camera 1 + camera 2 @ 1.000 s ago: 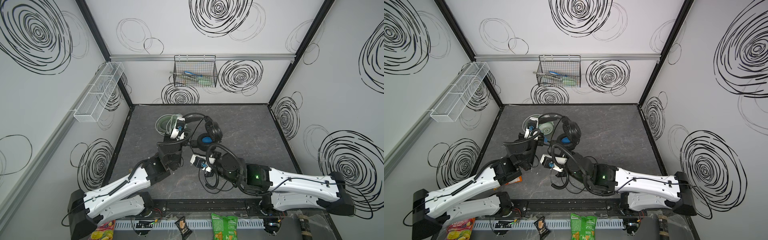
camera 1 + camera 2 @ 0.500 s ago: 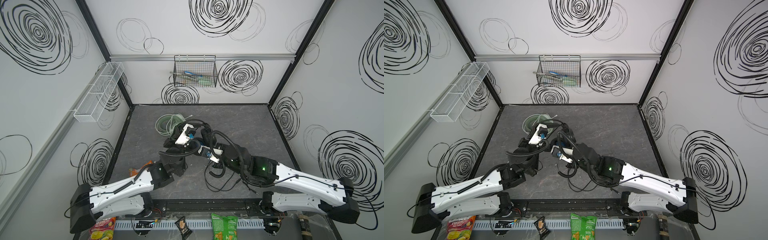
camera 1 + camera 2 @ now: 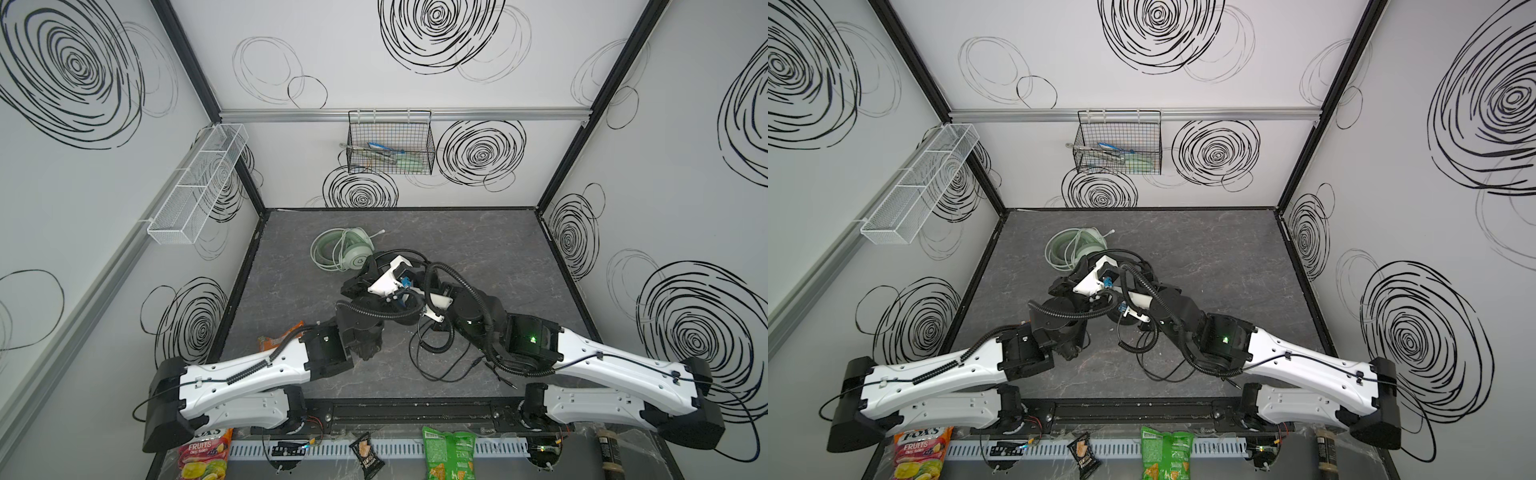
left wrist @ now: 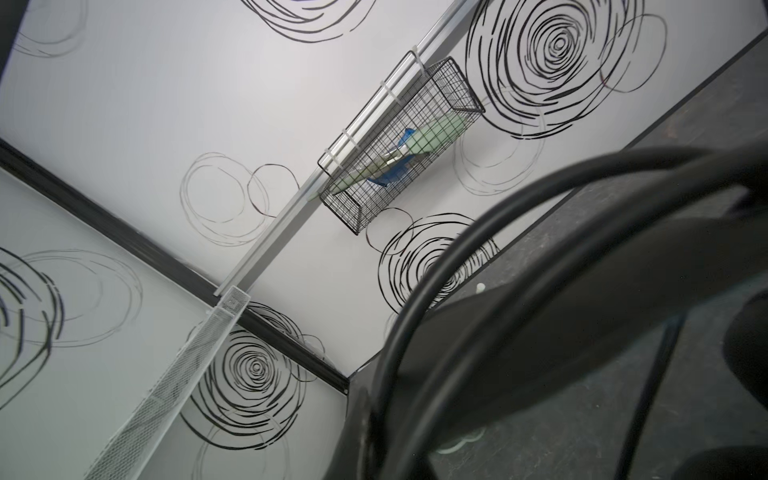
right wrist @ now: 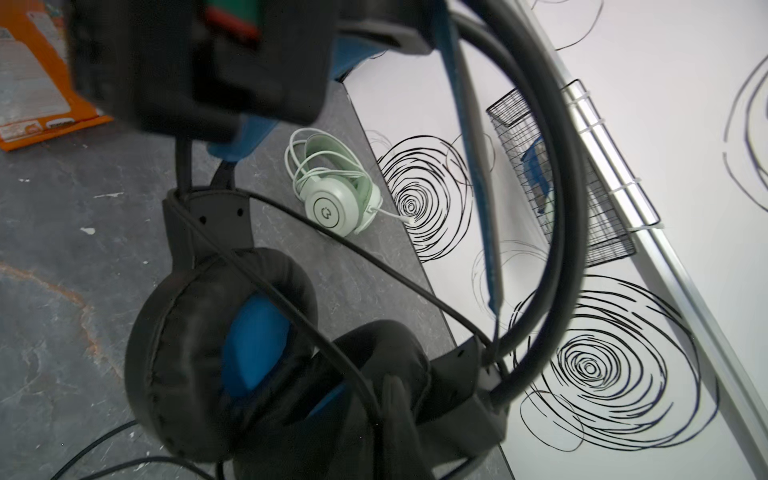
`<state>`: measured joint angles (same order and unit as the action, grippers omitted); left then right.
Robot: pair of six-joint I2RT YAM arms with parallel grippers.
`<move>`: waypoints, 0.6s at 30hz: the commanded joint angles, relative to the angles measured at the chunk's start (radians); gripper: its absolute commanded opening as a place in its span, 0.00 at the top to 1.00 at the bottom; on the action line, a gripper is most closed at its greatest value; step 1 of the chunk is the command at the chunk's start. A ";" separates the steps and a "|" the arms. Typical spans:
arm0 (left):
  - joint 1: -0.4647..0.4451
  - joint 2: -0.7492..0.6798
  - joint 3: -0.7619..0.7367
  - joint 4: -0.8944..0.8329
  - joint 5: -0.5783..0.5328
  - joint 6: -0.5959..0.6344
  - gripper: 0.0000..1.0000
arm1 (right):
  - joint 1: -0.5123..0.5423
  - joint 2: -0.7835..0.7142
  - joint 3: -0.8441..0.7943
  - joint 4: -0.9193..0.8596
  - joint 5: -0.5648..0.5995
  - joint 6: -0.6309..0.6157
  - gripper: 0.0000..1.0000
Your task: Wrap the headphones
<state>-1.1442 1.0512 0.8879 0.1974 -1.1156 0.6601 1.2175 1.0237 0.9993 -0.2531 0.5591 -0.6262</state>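
Next, my left gripper swings the black headphones point(image 5: 572, 224) back and lifts them clear, because my grippers are crowded together and the black cable is trailing in loose loops point(image 3: 432, 374).
The mint-green headphones point(image 3: 345, 251) point(image 3: 1076, 248) point(image 5: 332, 203) lie at the back of the table with their white cable coiled on them. The black headphones point(image 5: 232, 332) hang between my two grippers above the table's middle; in both top views the arms mostly hide them. My left gripper point(image 4: 370, 419) point(image 5: 199, 62) is shut on their blue-lined headband point(image 5: 557, 187). My right gripper point(image 5: 390, 399) is shut on their black cable point(image 5: 316, 345) next to an ear cup. The rest of that cable point(image 3: 436, 353) point(image 3: 1150, 353) trails in loose loops on the table in front.
A black wire basket point(image 3: 390, 149) hangs on the back wall and a white mesh shelf point(image 3: 199, 183) on the left wall. An orange snack packet point(image 3: 278, 336) lies at the table's front left. Snack bags point(image 3: 449, 453) lie beyond the front rail.
Both grippers have moved to the right, the left one also toward the front and the right one toward the back, and closed in on each other. The black headphones went with them and are now under the arms; the right gripper drew the cable along.
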 commanded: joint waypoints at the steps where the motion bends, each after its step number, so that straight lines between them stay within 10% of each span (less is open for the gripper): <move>1: 0.013 -0.027 0.056 -0.312 0.130 -0.240 1.00 | -0.026 -0.047 -0.006 0.114 0.096 -0.029 1.00; 18: 0.092 -0.067 0.010 -0.493 0.375 -0.318 1.00 | -0.043 -0.027 -0.022 0.082 0.211 -0.060 0.94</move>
<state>-1.0565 1.0313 0.9268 -0.1764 -0.8307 0.3157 1.2125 1.0458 0.9657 -0.2321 0.6098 -0.6827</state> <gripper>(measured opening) 0.101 0.066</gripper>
